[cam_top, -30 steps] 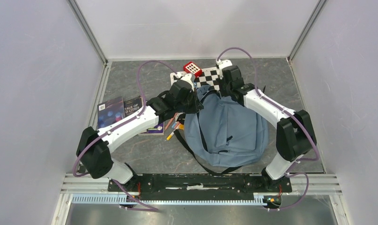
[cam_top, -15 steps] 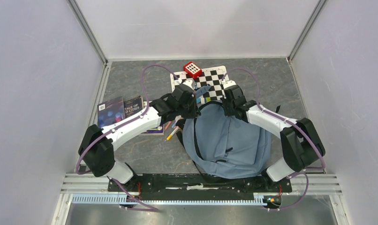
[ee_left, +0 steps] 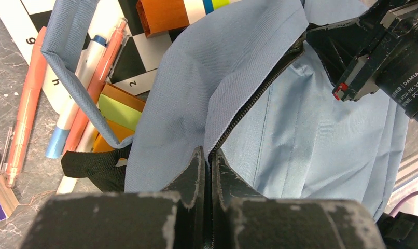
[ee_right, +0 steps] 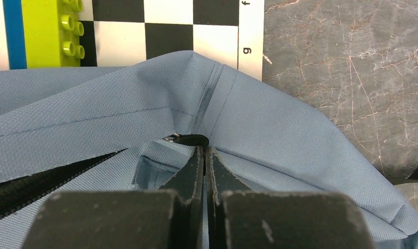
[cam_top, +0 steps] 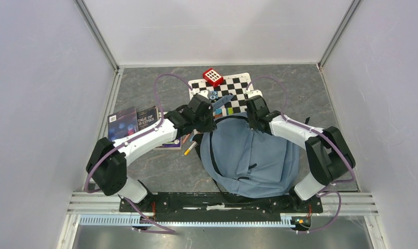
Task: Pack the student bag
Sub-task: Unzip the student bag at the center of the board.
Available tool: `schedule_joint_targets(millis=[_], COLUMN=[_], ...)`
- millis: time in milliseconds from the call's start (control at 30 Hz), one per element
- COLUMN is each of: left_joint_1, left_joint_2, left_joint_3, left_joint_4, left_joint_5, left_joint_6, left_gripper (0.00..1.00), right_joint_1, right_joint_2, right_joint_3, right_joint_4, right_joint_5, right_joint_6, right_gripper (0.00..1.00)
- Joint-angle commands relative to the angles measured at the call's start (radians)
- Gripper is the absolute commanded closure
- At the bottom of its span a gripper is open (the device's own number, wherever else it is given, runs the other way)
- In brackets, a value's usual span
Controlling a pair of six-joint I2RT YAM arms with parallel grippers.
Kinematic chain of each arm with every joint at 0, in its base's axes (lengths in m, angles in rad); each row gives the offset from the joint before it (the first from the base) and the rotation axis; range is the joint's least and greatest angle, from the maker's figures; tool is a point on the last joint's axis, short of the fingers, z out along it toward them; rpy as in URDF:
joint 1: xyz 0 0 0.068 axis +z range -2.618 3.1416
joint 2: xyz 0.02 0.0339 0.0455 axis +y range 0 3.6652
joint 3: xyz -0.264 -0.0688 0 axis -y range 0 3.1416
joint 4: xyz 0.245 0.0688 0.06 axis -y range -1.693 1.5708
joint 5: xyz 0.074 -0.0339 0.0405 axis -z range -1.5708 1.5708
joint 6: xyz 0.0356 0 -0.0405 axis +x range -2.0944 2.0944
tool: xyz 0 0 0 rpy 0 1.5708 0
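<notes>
My left gripper should hold the bag's outer edge (cam_top: 205, 141) while my right gripper pulls back the flap, because it covers the bag's opening (cam_top: 230, 138) despite the open zipper.
The student bag (cam_top: 251, 155), blue-grey with black straps, lies between my two arms, its top edge toward the chessboard. My left gripper (cam_top: 209, 118) is shut on the bag's zipper edge at the top left. In the left wrist view that gripper (ee_left: 208, 153) pinches fabric beside the dark zipper (ee_left: 259, 93). At the top right corner, my right gripper (cam_top: 252, 116) is also shut on the bag. The right wrist view has this gripper (ee_right: 204, 150) pinching a black zipper tab (ee_right: 192, 139).
A chessboard mat (cam_top: 225, 88) lies behind the bag, with a red toy (cam_top: 212, 77) on its far edge. A green brick (ee_right: 54, 33) and an orange block (ee_left: 165, 13) sit on it. Pens (ee_left: 28, 104) lie left of the bag. Books (cam_top: 131, 122) lie under the left arm.
Both grippers have drawn back toward the arm bases with the bag's top edge, pulling the bag nearer. More of the chessboard mat is uncovered. The jaws stayed shut.
</notes>
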Motion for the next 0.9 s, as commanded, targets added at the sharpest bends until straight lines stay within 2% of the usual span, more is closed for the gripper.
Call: schedule_joint_targets(millis=[0, 67, 100, 133, 167, 200, 233, 300, 367, 400, 433, 500, 633, 700, 833, 867], left_joint_1=[0.015, 0.015, 0.015, 0.017, 0.018, 0.022, 0.025, 0.032, 0.035, 0.037, 0.038, 0.04, 0.039, 0.039, 0.04, 0.04], left_joint_2=[-0.054, -0.052, -0.054, -0.058, -0.066, -0.074, -0.085, -0.107, -0.134, -0.151, -0.166, -0.202, -0.257, -0.27, -0.275, -0.278], left_joint_3=[-0.018, -0.018, -0.015, -0.015, -0.016, -0.02, -0.025, -0.032, -0.048, -0.06, -0.076, -0.105, -0.151, -0.164, -0.17, -0.172], left_joint_4=[0.057, 0.067, 0.066, 0.062, 0.06, 0.057, 0.052, 0.024, -0.005, -0.015, -0.018, -0.019, -0.004, 0.012, 0.001, -0.001], left_joint_5=[0.02, 0.047, 0.05, 0.048, 0.045, 0.04, 0.033, 0.006, -0.025, -0.033, -0.04, -0.033, 0.019, 0.056, 0.068, 0.068], left_joint_6=[-0.006, 0.01, 0.018, 0.023, 0.027, 0.029, 0.029, 0.026, 0.024, 0.024, 0.021, 0.019, 0.034, 0.052, 0.059, 0.061], left_gripper=[0.98, 0.91, 0.81, 0.67, 0.56, 0.44, 0.35, 0.21, 0.12, 0.1, 0.09, 0.09, 0.16, 0.21, 0.41, 0.43], right_joint_1=[-0.004, -0.004, -0.004, -0.004, -0.004, -0.004, -0.003, -0.003, -0.002, -0.001, -0.002, 0.002, 0.005, 0.008, 0.022, 0.027], right_joint_2=[0.008, 0.004, 0.003, 0.0, -0.01, -0.019, -0.039, -0.081, -0.128, -0.153, -0.175, -0.227, -0.303, -0.332, -0.345, -0.342], right_joint_3=[0.042, 0.066, 0.084, 0.102, 0.115, 0.123, 0.126, 0.121, 0.105, 0.095, 0.084, 0.054, -0.017, -0.049, -0.062, -0.063], right_joint_4=[-0.04, -0.039, -0.043, -0.05, -0.057, -0.063, -0.064, -0.063, -0.064, -0.063, -0.065, -0.062, -0.04, -0.016, 0.008, 0.014], right_joint_5=[0.045, -0.008, -0.036, -0.062, -0.08, -0.091, -0.094, -0.094, -0.106, -0.117, -0.131, -0.171, -0.281, -0.34, -0.422, -0.436], right_joint_6=[-0.01, -0.029, -0.039, -0.047, -0.049, -0.052, -0.052, -0.047, -0.036, -0.024, -0.011, 0.031, 0.148, 0.203, 0.273, 0.288], right_gripper=[1.0, 1.0, 1.0, 0.98, 0.85, 0.62, 0.48, 0.33, 0.25, 0.16, 0.14, 0.13, 0.13, 0.13, 0.13, 0.13])
